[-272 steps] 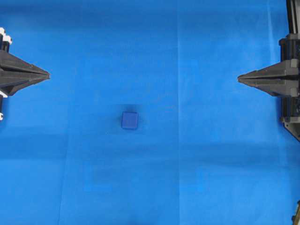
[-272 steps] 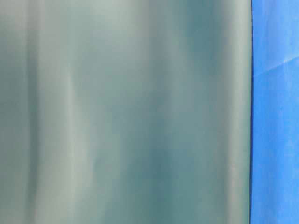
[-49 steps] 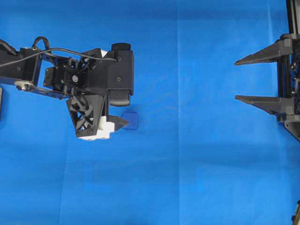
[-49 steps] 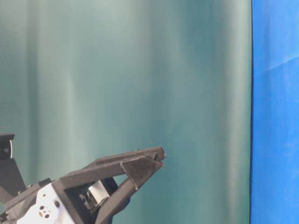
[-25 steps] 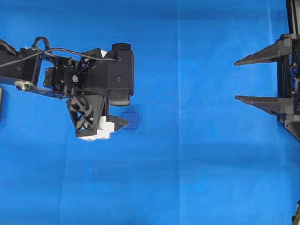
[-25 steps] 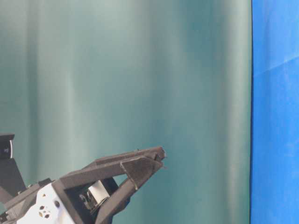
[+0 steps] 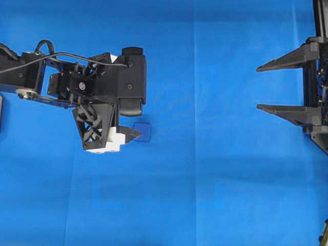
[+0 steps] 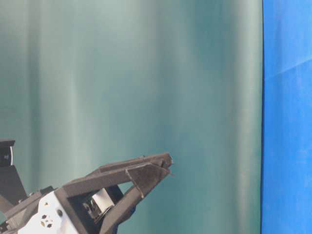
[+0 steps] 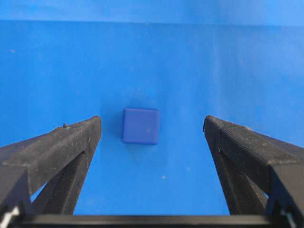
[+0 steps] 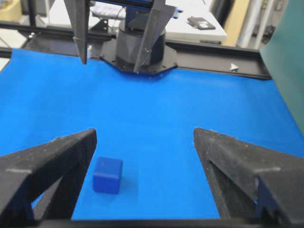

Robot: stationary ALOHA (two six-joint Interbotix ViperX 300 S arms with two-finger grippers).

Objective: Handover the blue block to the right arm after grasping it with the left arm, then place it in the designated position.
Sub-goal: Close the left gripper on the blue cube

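I should now lower my left gripper's open fingers, the blue block (image 7: 143, 132) lying square and free between them, until their ends straddle its sides (image 9: 157, 126), then close.
The blue block (image 7: 142, 131) lies on the blue cloth a little left of the middle. My left gripper (image 7: 137, 123) hangs over it, pointing down, open and holding nothing. In the left wrist view the block (image 9: 140, 126) sits on the cloth between the two spread fingers, nearer the left one and touching neither. From the right wrist view the left gripper's fingers (image 10: 81, 33) end well above the block (image 10: 108, 175). My right gripper (image 7: 258, 87) waits open and empty at the right edge. The table-level view catches only the left gripper (image 8: 168, 165).
The blue cloth (image 7: 215, 179) covers the whole table. A green backdrop (image 8: 146, 73) fills the table-level view. Beyond the table's far edge stand the left arm's round black base (image 10: 140, 50), a black frame and desks.
Over the last second nothing has moved. Since the oldest frames, the left arm has reached out over the block and both grippers have opened.
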